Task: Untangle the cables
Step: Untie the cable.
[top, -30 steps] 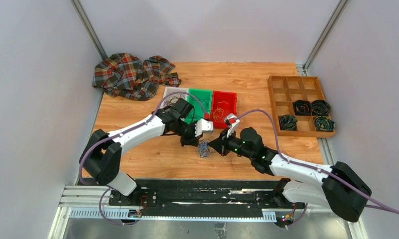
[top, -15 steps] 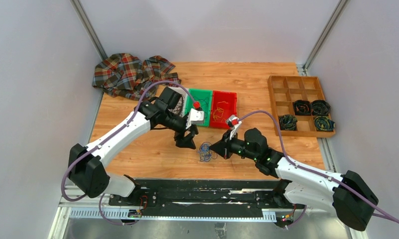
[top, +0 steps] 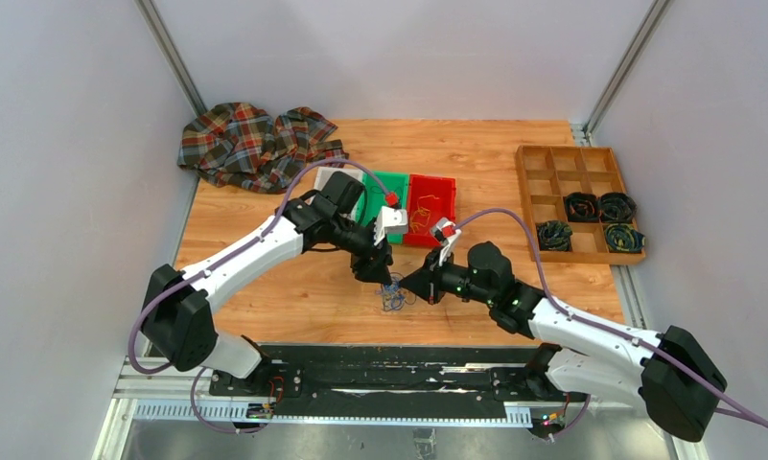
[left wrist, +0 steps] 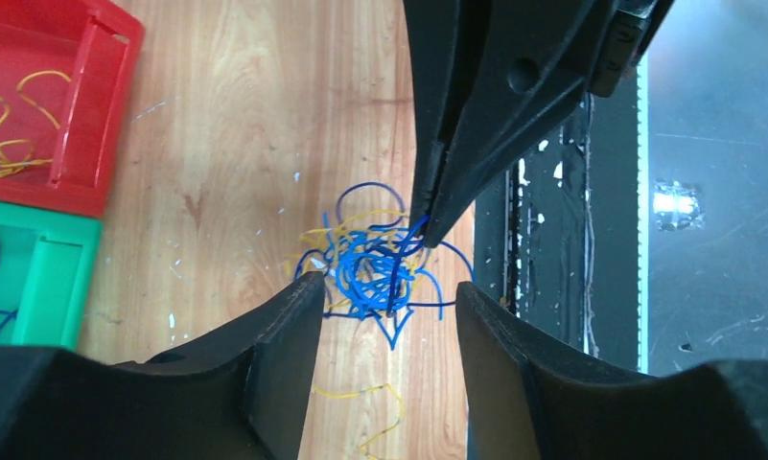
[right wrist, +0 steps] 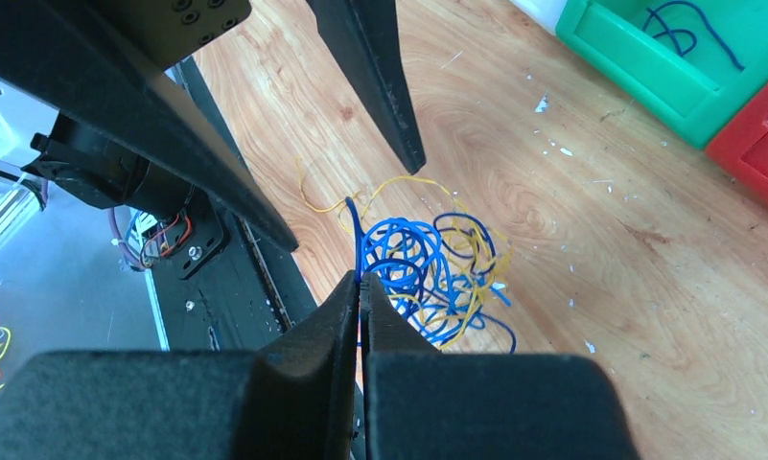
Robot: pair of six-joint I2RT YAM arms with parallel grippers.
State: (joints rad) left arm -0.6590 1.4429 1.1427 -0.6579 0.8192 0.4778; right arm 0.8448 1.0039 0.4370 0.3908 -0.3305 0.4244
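The blue wire (right wrist: 359, 261) is held in my right gripper close to the clump, so my left gripper should take the wire's loose end (left wrist: 393, 297) before my right gripper opens.
The cables (top: 392, 295) are a small clump of mostly blue and yellow wire loops on the wooden table near its front edge. They also show in the left wrist view (left wrist: 378, 266) and the right wrist view (right wrist: 432, 264). My right gripper (top: 420, 285) is shut on a blue wire of the clump (right wrist: 358, 244), at the clump's right side. My left gripper (top: 381, 273) is open, its fingers (left wrist: 274, 335) spread just above and behind the clump, touching nothing. A loose yellow wire (left wrist: 380, 422) lies beside the clump.
A green bin (top: 394, 182) and a red bin (top: 444, 184) holding sorted wires stand behind the arms. A wooden divided tray (top: 528, 163) with dark coiled bundles stands at right. A plaid cloth (top: 250, 144) lies at back left. The black base rail (top: 389, 369) runs along the front.
My left gripper has moved right, from beside the clump to just above it. My right gripper keeps its hold at the clump's right side.
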